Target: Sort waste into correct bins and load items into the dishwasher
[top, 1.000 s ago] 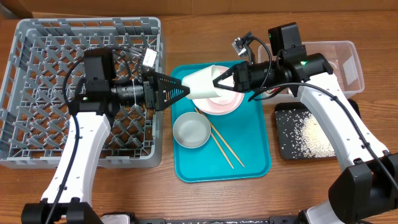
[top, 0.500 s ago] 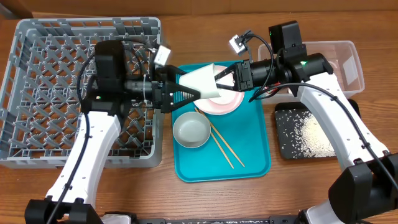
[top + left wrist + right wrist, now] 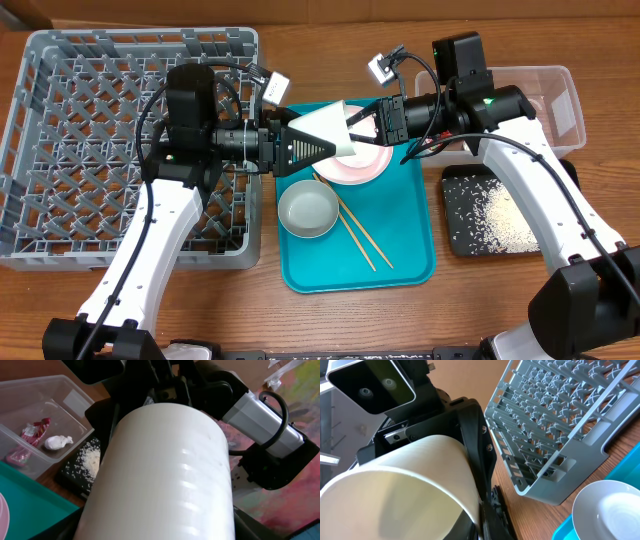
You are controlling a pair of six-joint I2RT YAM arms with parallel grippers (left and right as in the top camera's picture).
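Observation:
The cup's rim (image 3: 347,128) is in my right gripper and the dish rack is beside my left gripper, so next my left gripper takes the cup's body (image 3: 318,126) and loads it.
A small white cup (image 3: 325,128) hangs on its side above the teal tray, between both grippers. My right gripper (image 3: 358,128) is shut on its rim. My left gripper (image 3: 322,148) is closing, with its fingers along both sides of the cup's body. The cup fills the left wrist view (image 3: 165,470) and the right wrist view (image 3: 395,485). On the tray lie a pink plate (image 3: 368,166), a pale grey bowl (image 3: 308,210) and wooden chopsticks (image 3: 360,235). The grey dish rack (image 3: 60,120) stands at the left.
A clear tub (image 3: 560,85) at the far right holds a red-and-white wrapper (image 3: 35,430) and a white scrap (image 3: 57,442). A black tray (image 3: 460,215) in front of it holds rice (image 3: 505,220). The teal tray (image 3: 400,240) lies in the middle.
My left gripper has moved right from the rack's edge until its fingers flank the cup. My right gripper has kept the cup almost still.

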